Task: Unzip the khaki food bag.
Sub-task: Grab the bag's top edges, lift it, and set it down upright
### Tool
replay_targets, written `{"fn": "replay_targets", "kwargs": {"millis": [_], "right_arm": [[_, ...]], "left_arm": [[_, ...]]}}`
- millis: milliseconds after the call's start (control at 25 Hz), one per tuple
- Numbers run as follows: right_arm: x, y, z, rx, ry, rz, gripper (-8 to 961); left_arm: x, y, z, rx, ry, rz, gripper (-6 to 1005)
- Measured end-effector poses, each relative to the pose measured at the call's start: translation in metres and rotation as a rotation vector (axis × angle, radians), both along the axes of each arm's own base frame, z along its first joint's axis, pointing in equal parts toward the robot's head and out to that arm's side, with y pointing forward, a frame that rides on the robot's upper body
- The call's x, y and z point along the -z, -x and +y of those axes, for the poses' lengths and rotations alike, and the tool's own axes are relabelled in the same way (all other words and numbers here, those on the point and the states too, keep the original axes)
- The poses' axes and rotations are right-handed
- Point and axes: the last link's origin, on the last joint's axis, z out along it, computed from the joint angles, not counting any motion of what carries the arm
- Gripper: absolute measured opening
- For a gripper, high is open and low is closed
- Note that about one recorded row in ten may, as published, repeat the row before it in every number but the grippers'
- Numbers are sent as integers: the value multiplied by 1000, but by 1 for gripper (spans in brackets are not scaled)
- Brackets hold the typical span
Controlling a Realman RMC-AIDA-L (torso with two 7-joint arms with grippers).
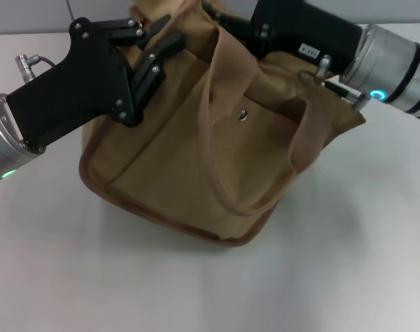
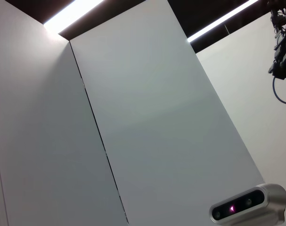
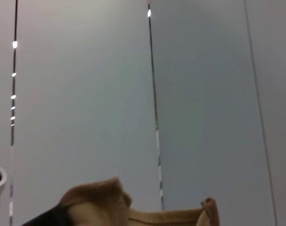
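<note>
The khaki food bag's top folds (image 1: 282, 109) under my right gripper, and that gripper's fingers are behind the bag's handle. Next, I move my right gripper back out of the way before I work the zipper.
The khaki food bag (image 1: 196, 149) hangs tilted above the white table, its front pocket with the silver snap (image 1: 243, 115) facing me and one webbing handle (image 1: 216, 104) looping down the front. My left gripper (image 1: 161, 38) comes in from the left and is shut on the bag's top edge at its left corner. My right gripper (image 1: 227, 24) reaches in from the right over the bag's top, its tip hidden behind the handle and fabric. The zipper is not visible. A strip of the bag's khaki fabric (image 3: 100, 202) shows in the right wrist view.
The white table (image 1: 348, 263) spreads in front of and beside the bag. The left wrist view shows white wall panels (image 2: 147, 122), ceiling lights, a small silver camera unit (image 2: 249, 207) and some black equipment hanging with a cable.
</note>
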Motion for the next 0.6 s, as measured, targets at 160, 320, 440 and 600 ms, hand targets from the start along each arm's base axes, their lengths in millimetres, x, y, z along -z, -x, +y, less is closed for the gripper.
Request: {"fn": "replay_targets", "kwargs": {"millis": [160,320,440,600], "right_arm": [[-4,-22,-15,10,25,-30,835],[-9,-44,-29,30,14,-60,835],[-13,-52,-35,40,2,-60,835],[-28,-57,-40,66,-60,41,834]], "left_arm": [[-1,1,0,-5,-5,-5,85],[-1,1,0,-6,-7,-6,85],[-1,0,0,-6,-7,-7,85],[-1,-1,1,1,-8,-3,85]]}}
